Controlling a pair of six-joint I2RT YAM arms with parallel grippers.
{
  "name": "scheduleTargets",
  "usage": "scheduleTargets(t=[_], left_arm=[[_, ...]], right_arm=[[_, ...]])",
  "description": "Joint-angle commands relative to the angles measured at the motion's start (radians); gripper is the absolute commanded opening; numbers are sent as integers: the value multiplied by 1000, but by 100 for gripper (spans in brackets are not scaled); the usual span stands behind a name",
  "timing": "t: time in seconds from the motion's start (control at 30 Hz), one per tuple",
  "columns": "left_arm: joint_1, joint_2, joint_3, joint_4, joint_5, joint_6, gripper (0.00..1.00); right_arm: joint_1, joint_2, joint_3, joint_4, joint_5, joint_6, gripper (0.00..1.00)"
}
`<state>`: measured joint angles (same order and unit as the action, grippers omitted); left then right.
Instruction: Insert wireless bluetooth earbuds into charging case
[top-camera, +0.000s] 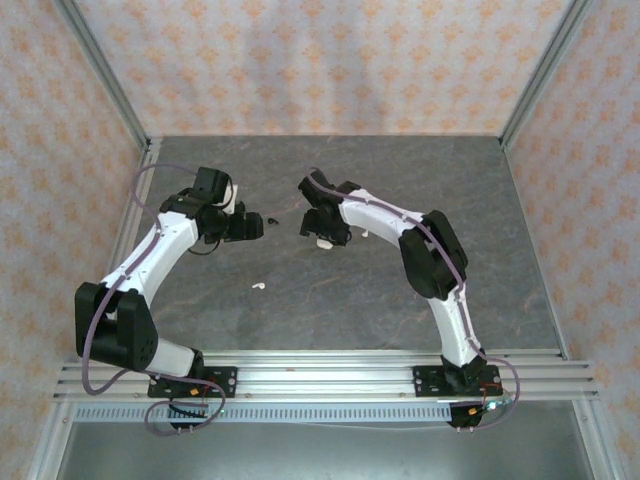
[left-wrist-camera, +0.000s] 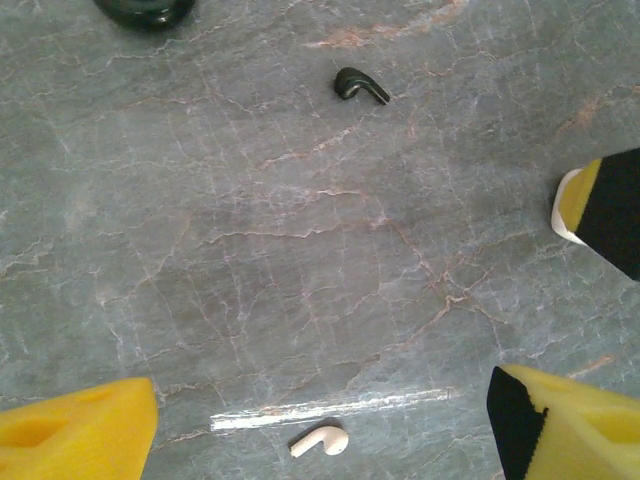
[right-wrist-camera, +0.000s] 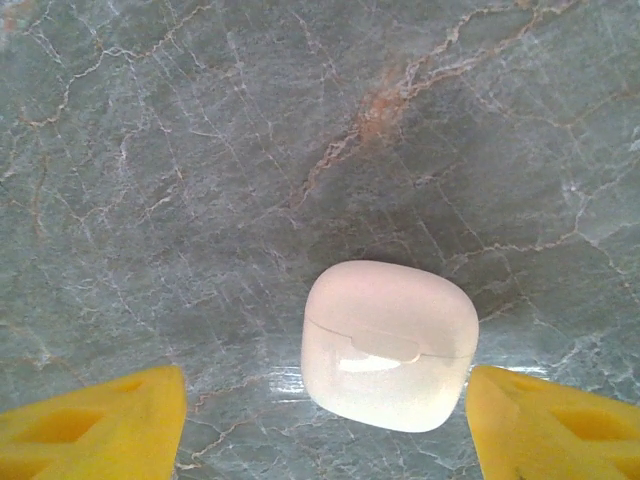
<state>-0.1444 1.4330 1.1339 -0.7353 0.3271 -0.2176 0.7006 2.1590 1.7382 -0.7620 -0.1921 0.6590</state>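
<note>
Next, I should pick up the closed charging case (right-wrist-camera: 390, 346) with my right gripper, pass it to my left gripper (top-camera: 250, 225) and then grip its broad faces with my right gripper, because the case lies widthwise on the table between my right gripper's open fingers.
A closed white charging case (right-wrist-camera: 390, 345) lies on the grey marble table, between the yellow fingers of my right gripper (right-wrist-camera: 325, 390). The jaws stand open: the right finger (right-wrist-camera: 555, 420) is close to the case and the left one (right-wrist-camera: 90, 420) is well apart. From above, the right gripper (top-camera: 320, 232) hangs over the case (top-camera: 324, 243). My left gripper (left-wrist-camera: 322, 400) is open over bare table, with a white earbud (left-wrist-camera: 320, 441) lying low between its fingers. A black earbud (left-wrist-camera: 360, 85) lies further ahead, and from above that black earbud (top-camera: 272, 218) sits between the two grippers.
A white earbud (top-camera: 259, 286) lies in the open towards the near side. A dark rounded object (left-wrist-camera: 145, 10) is cut off at the top of the left wrist view. Aluminium frame posts and patterned walls bound the table (top-camera: 400, 300).
</note>
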Motion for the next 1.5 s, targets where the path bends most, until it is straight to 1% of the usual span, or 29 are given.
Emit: scheduleTargets(t=[0.0,0.2,0.3,0.37,0.43,0.53,0.6,0.67,0.8,0.9,1.0,1.07,1.17,1.23,1.47], left_arm=[[-5,-22,-18,17,25,30,86],[-7,-75,-87,91,71,39,86],[-6,-86,-99,102,87,56,86],[-7,-90,-105,106,99,66,86],[-7,-103,-120,123,116,72,86],[-6,-136,-160,193,148,69,86],[-7,-169,-193,249,174,61,86],[-7,-206,-219,303,200,55,86],[-11,-267,-254,406,277,70,86],[-23,-290,-256,464,326,69,86],[-40,-279,-231,512,369,22,85],[-50,-260,-207,543,390,-24,82],[-64,-219,-156,571,428,-82,70],[-74,-194,-124,594,451,-108,65],[-129,-159,-74,733,469,-181,64]], right_arm=[[5,72,40,-102,12,-18,74],[5,144,117,-133,43,-16,74],[5,173,162,-160,58,-30,70],[4,181,178,-165,61,-36,65],[2,180,182,-161,54,-36,55],[-1,160,164,-135,25,-29,40],[-12,119,106,-69,-35,6,34],[-27,57,14,34,-87,59,30],[-43,-84,-102,163,-119,134,28],[-49,-181,-129,212,-133,165,29],[-53,-270,-134,242,-135,188,29],[-54,-320,-139,265,-136,208,29],[-55,-380,-138,298,-148,226,29],[-55,-404,-125,299,-170,232,29],[-55,-484,-133,349,-235,289,30]])
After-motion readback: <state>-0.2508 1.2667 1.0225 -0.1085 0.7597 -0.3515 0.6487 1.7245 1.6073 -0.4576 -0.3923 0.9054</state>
